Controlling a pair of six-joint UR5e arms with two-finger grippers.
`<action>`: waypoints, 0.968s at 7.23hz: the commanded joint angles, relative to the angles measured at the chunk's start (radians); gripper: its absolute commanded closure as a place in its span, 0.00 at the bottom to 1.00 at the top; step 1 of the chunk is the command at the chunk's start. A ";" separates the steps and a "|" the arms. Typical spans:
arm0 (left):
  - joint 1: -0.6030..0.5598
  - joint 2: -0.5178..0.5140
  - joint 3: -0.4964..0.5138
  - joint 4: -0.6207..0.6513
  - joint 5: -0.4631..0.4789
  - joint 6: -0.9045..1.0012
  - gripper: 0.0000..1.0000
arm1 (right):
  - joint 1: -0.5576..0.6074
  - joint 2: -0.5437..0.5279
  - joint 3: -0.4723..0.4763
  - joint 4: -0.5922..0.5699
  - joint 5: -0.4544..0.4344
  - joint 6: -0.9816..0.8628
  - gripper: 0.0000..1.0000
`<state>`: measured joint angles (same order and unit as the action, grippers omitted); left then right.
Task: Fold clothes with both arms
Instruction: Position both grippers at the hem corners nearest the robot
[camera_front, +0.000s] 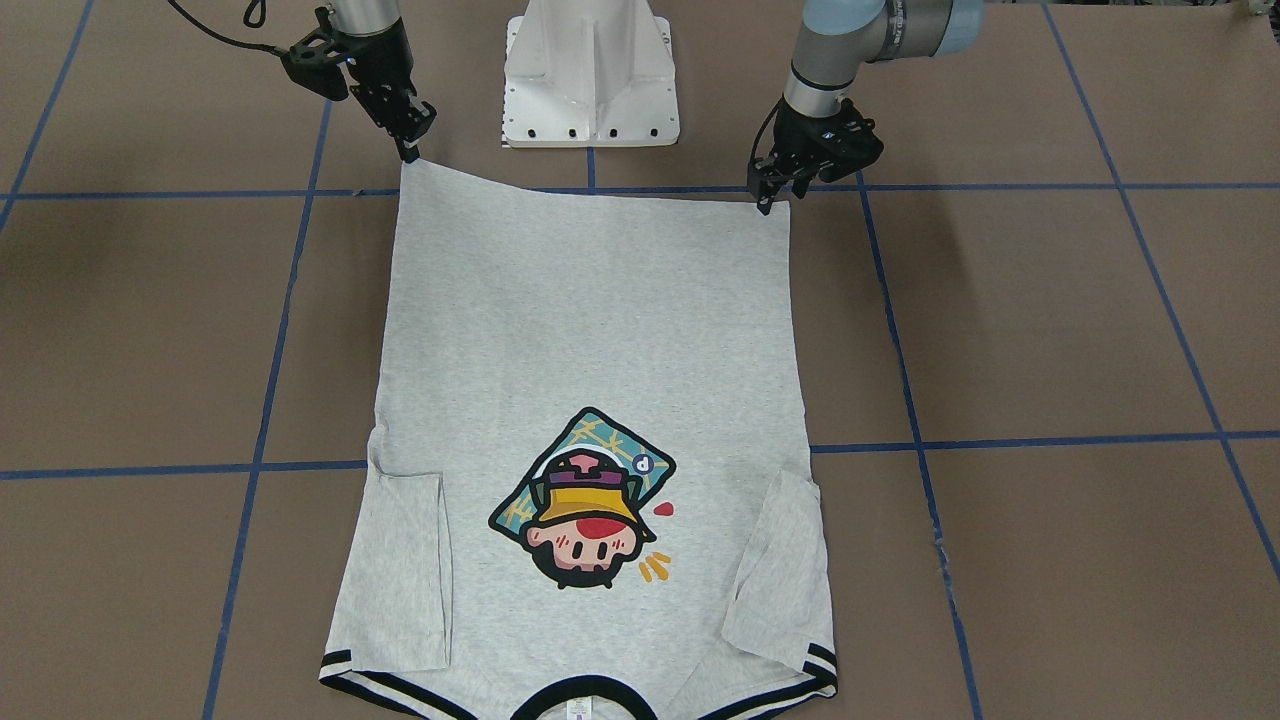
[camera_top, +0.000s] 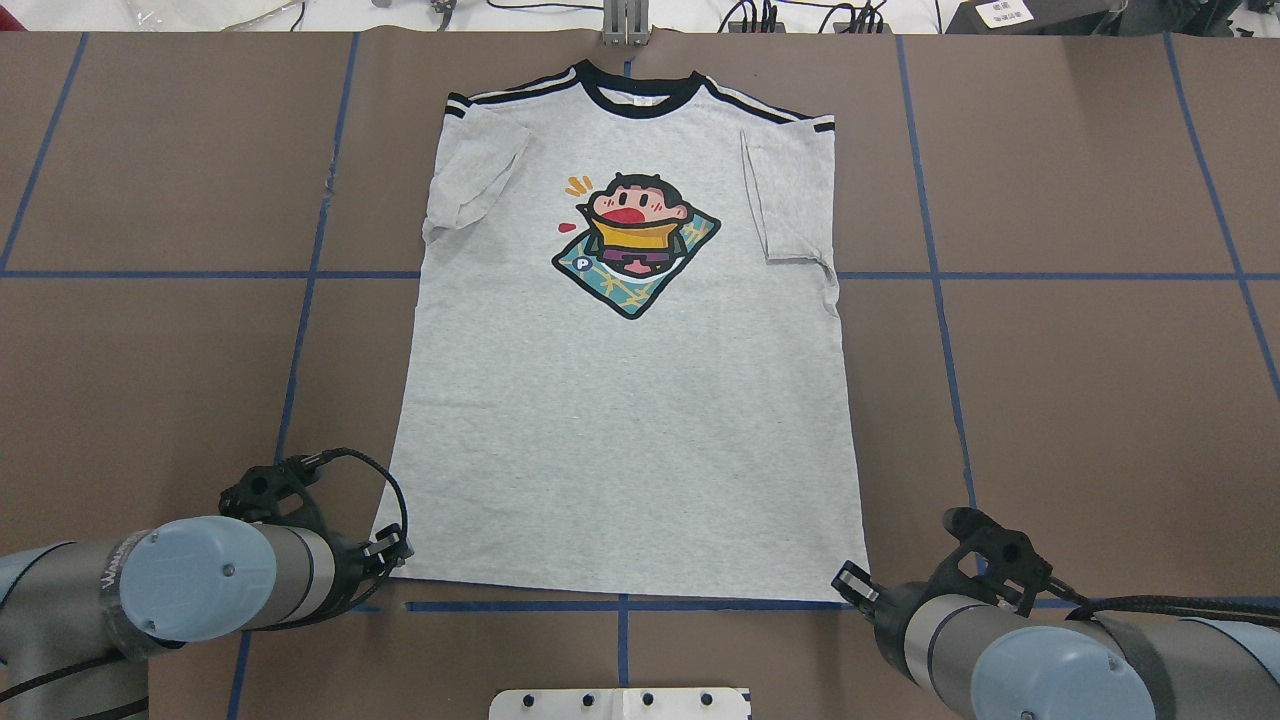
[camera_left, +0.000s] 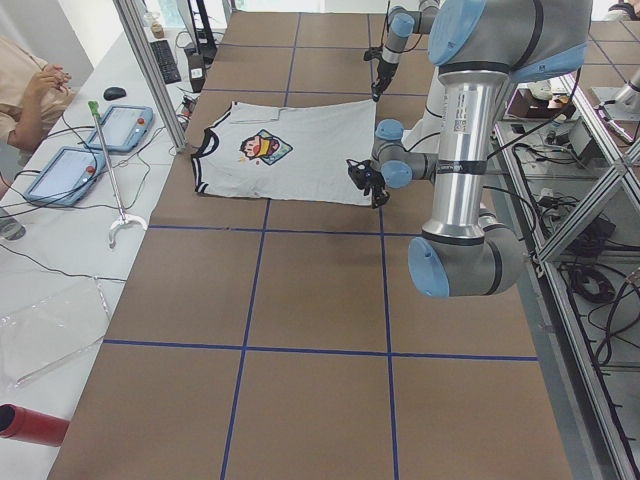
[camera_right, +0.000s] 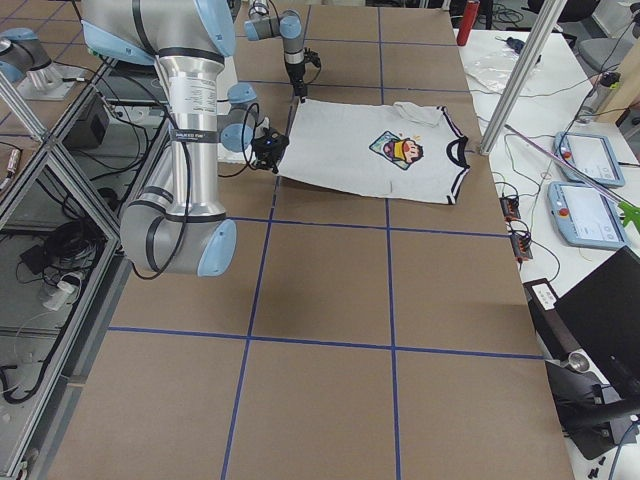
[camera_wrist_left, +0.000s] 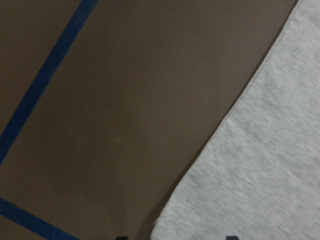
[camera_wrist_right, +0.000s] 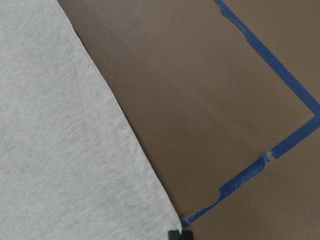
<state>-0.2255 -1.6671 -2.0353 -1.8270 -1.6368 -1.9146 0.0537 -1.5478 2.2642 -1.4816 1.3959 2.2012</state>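
The grey T-shirt is smooth from hem to collar (camera_front: 588, 312), so I expect its folded sleeves (camera_front: 389, 576) and collar to slide along when the robot pulls the T-shirt's hem.
The grey T-shirt (camera_front: 590, 330) (camera_top: 620, 400) lies flat, print up, on the brown table. Its black collar points away from the robot and both sleeves are folded in. My left gripper (camera_front: 765, 200) (camera_top: 395, 555) is low at the hem's left corner. In the left wrist view its jaws (camera_wrist_left: 175, 238) stand apart, with the shirt's corner (camera_wrist_left: 270, 165) between them. My right gripper (camera_front: 410, 152) (camera_top: 850, 582) is at the hem's right corner. In the right wrist view its jaws (camera_wrist_right: 180, 234) are closed right at the cloth's corner (camera_wrist_right: 60, 150), which looks slightly raised.
The white pedestal base (camera_front: 590, 80) (camera_top: 620, 700) stands just behind the hem between the arms. Blue tape lines (camera_top: 930, 275) grid the table. An operators' desk with tablets (camera_left: 60, 170) and a metal post (camera_left: 150, 70) border the collar side.
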 joint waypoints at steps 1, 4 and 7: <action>-0.001 0.001 0.003 0.000 0.000 0.000 0.63 | 0.000 0.000 0.000 0.001 0.000 0.000 1.00; -0.005 0.000 -0.006 -0.002 0.000 0.005 1.00 | 0.000 0.002 0.002 0.001 -0.002 0.000 1.00; -0.008 0.050 -0.193 0.017 -0.015 0.023 1.00 | 0.002 -0.011 0.026 -0.002 0.009 0.002 1.00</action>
<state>-0.2346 -1.6472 -2.1465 -1.8197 -1.6464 -1.8927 0.0539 -1.5490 2.2775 -1.4816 1.3976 2.2016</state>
